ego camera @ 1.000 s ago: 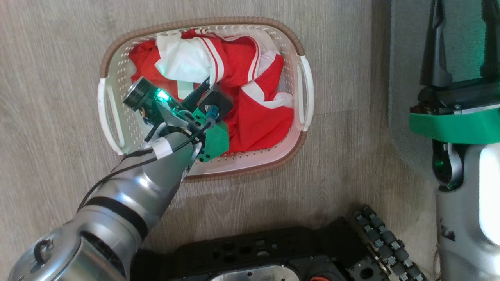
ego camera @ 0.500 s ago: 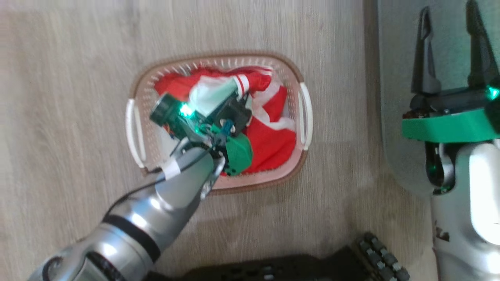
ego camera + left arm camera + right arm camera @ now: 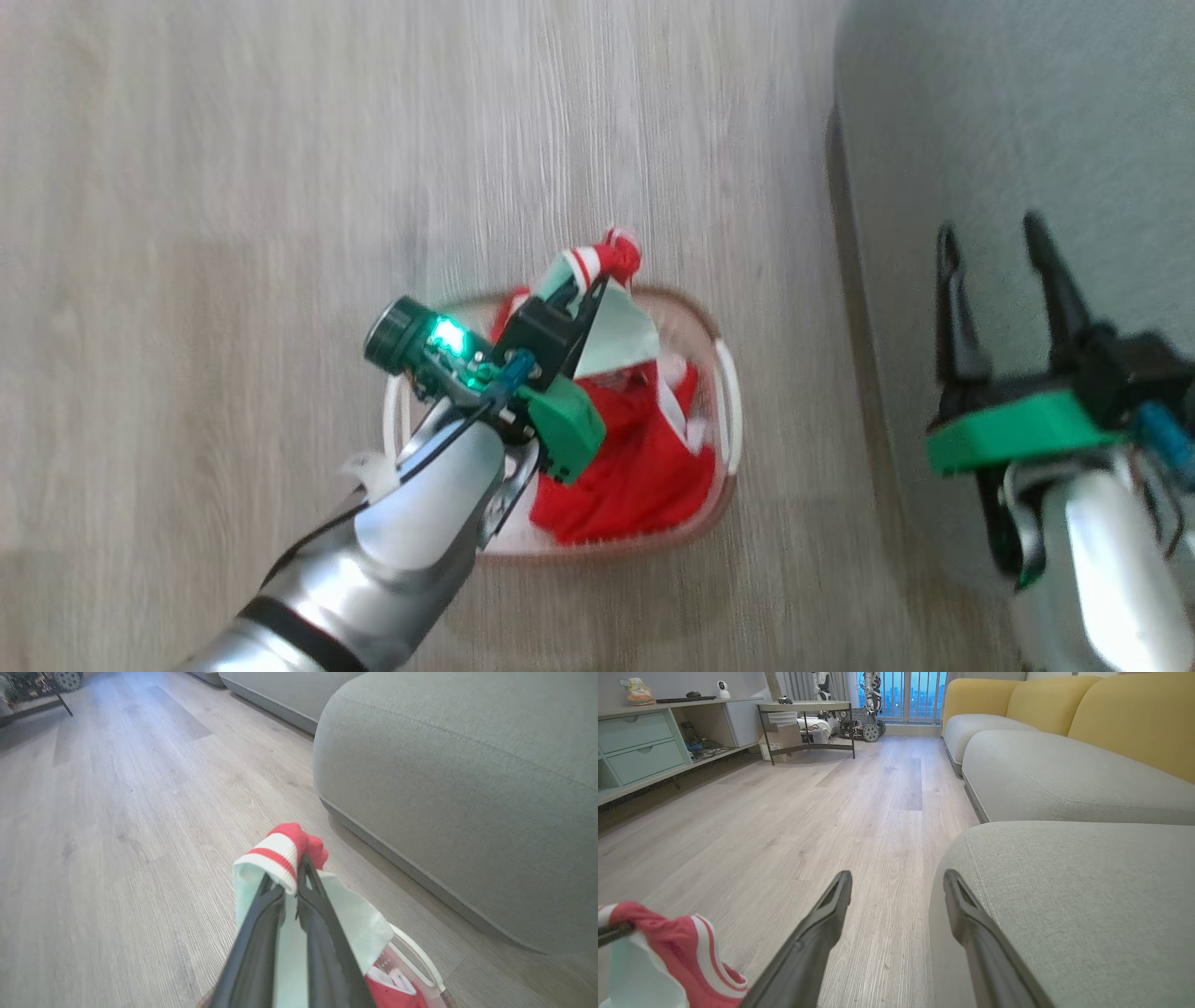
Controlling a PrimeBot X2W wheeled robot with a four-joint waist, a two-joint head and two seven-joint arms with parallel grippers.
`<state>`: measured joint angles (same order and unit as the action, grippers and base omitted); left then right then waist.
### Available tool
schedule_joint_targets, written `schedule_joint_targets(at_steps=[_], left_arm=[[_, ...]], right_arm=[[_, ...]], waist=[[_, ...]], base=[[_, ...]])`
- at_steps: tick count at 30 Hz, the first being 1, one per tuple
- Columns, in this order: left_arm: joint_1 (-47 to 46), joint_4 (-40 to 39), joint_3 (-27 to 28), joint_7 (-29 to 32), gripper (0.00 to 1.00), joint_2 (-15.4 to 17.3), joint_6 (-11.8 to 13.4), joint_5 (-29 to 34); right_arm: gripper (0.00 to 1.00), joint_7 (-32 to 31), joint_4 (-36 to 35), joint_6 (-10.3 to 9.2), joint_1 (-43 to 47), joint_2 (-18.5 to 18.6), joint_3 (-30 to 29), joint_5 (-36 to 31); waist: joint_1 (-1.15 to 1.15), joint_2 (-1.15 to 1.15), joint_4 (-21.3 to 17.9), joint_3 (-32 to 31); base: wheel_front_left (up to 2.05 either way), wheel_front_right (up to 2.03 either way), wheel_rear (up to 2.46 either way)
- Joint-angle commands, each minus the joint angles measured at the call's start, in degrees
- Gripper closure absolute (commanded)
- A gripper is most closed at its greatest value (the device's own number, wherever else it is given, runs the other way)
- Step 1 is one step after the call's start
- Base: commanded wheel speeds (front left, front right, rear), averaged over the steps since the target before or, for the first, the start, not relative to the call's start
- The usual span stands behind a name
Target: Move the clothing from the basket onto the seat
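The striped garment (image 3: 605, 259) will come away by itself when I carry it, because the pale fabric ends in a loose edge (image 3: 618, 365) over the red clothing.
My left gripper (image 3: 597, 275) (image 3: 292, 877) is shut on a red garment (image 3: 611, 261) (image 3: 287, 847) with white stripes at its striped cuff, and pale fabric hangs from it above the basket (image 3: 728, 411). More red clothing (image 3: 635, 467) lies heaped in that cream basket on the floor. The same lifted cuff (image 3: 672, 942) appears at the lower left of the right wrist view. The grey-green seat (image 3: 1027, 121) (image 3: 467, 788) (image 3: 1087, 896) stands to the right of the basket. My right gripper (image 3: 994, 243) (image 3: 896, 882) is open and holds nothing, hovering at the seat's near edge.
Pale wood floor (image 3: 233, 187) spreads left and beyond the basket. In the right wrist view a second grey cushion (image 3: 1041, 774) with yellow backrests (image 3: 1134, 718) continues the sofa, and a mint drawer unit (image 3: 640, 746), a small table (image 3: 808, 709) and a wheeled robot (image 3: 868, 714) stand far off.
The head camera rose and the picture shifted, so the basket looks smaller and lower. My left gripper has lifted the striped garment out of the heap, above the basket's far rim.
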<state>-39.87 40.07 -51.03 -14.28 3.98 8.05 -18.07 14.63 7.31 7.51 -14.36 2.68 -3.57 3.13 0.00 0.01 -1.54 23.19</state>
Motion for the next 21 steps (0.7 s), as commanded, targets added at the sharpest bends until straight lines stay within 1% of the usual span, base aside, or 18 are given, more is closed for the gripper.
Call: schedule_joint_targets(at_steps=[1,5,6,7,10,14,21], left_arm=[[0.63,-2.80,2.24,-0.72,1.00,1.41,-0.41,0.85],[1.76,-3.96,2.71,-0.72,1.00,2.34,-1.78,1.50],[2.12,-4.27,3.19,-0.72,1.00,2.65,-2.29,1.40],[2.12,-4.27,3.19,-0.72,1.00,2.65,-2.29,1.40],[2.12,-4.32,3.75,-0.72,1.00,3.08,-2.91,1.29],[0.54,-4.56,4.53,-0.72,1.00,3.37,-3.48,1.16],[-4.67,-3.90,5.94,-0.10,1.00,2.92,-5.62,-0.55]], right_arm=[[0.00,0.37,-0.71,-0.02,2.50,0.20,1.22,0.47],[0.00,0.37,0.58,-0.02,5.73,0.20,1.64,1.03],[0.00,0.37,1.03,-0.02,7.22,0.20,1.78,1.32],[0.00,0.37,1.03,-0.02,7.22,0.20,1.78,1.32],[0.00,0.37,1.60,-0.02,9.19,0.20,1.99,1.49],[0.00,0.37,1.76,-0.02,10.77,0.20,2.17,1.60],[0.00,0.37,2.46,-0.02,12.09,0.20,2.87,1.98]], waist=[[0.00,-0.01,0.63,-9.83],[0.00,-0.01,0.36,-15.98],[0.00,-0.01,0.16,-18.73],[0.00,-0.01,0.16,-18.73],[0.00,-0.01,-0.19,-22.21],[0.00,-0.01,-0.37,-24.50],[0.00,-0.01,-0.19,-27.48]], base=[[0.00,0.00,0.00],[0.00,0.00,0.00],[0.00,0.00,0.00],[0.00,0.00,0.00],[0.00,0.00,0.00],[0.00,0.00,0.00],[0.00,0.00,0.00]])
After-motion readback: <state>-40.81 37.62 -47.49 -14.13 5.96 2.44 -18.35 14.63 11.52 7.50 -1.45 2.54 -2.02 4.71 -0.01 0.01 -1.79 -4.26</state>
